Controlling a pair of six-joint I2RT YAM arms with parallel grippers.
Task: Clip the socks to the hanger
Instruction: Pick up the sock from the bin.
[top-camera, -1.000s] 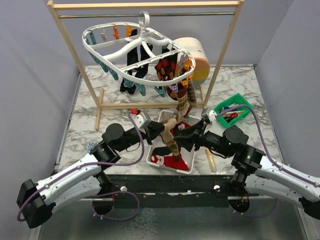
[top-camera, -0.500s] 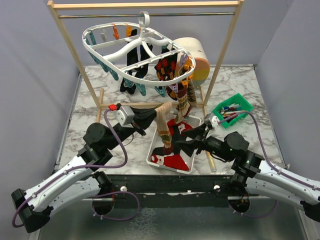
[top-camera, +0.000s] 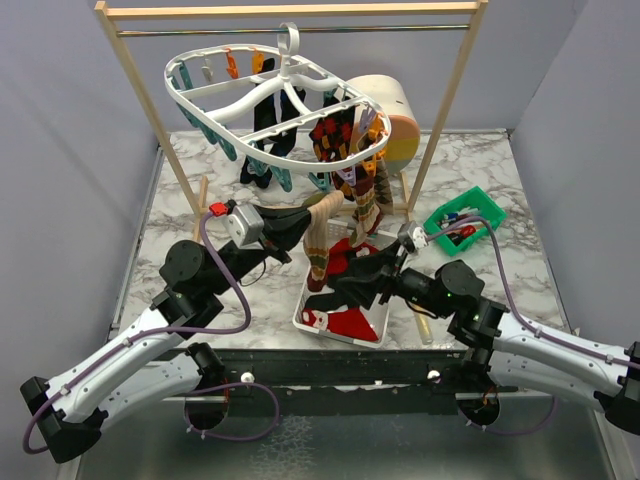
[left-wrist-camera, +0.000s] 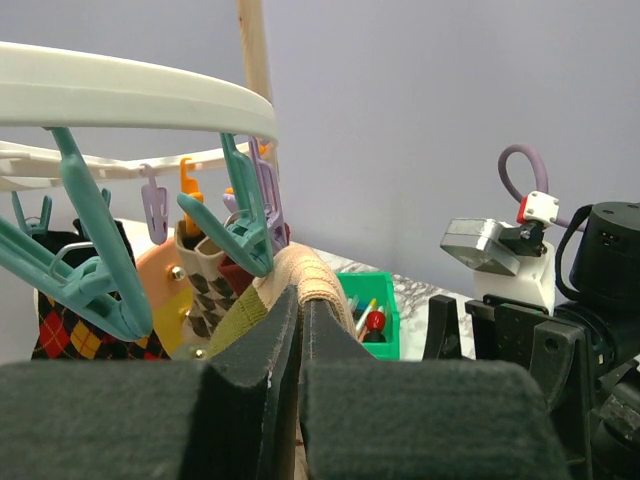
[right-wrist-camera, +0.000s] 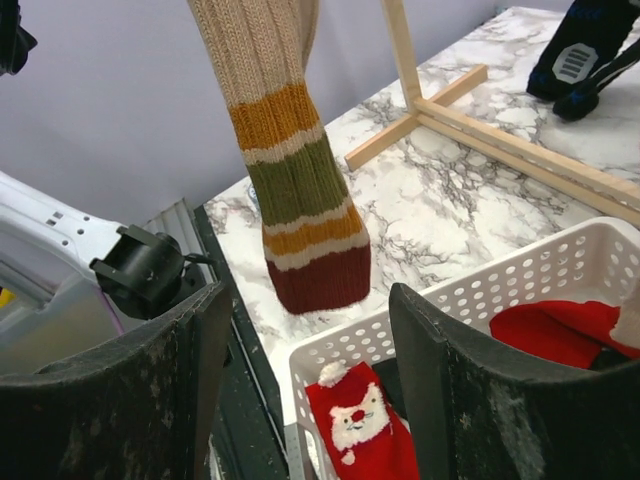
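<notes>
The tan sock is hanging with its dark red cuff (right-wrist-camera: 322, 280) down, so the robot's right gripper should take hold of the sock's green band (right-wrist-camera: 301, 185) to free the left gripper for a grip on the cuff.
The hanger (top-camera: 215, 92) is a white oval frame hooked on the rack's rod, with black socks (top-camera: 268, 120) and argyle socks (top-camera: 338, 135) clipped to it. My left gripper (top-camera: 298, 222) is shut on the foot of a tan sock with orange, green and dark red stripes (top-camera: 318, 255), which hangs free above the basket. In the left wrist view the sock's foot (left-wrist-camera: 318, 272) sits between the closed pads (left-wrist-camera: 345, 360), just below a teal clip (left-wrist-camera: 245, 235) on the hanger rim (left-wrist-camera: 130, 95). My right gripper (top-camera: 352, 285) is open over the white basket (top-camera: 302, 318), holding nothing. The striped sock's cuff (right-wrist-camera: 315, 275) dangles ahead of it.
The basket (right-wrist-camera: 480, 290) holds red socks, one with a Santa face (right-wrist-camera: 360, 425). The wooden rack's post (top-camera: 150, 110) and foot (right-wrist-camera: 420, 120) stand behind it. A green bin of pens (top-camera: 463, 218) is at the right, and a cream cylinder (top-camera: 385, 105) is behind the hanger.
The left gripper has lifted the striped sock up and back toward the hanger. The right gripper has opened, come off the sock and shifted left over the basket.
</notes>
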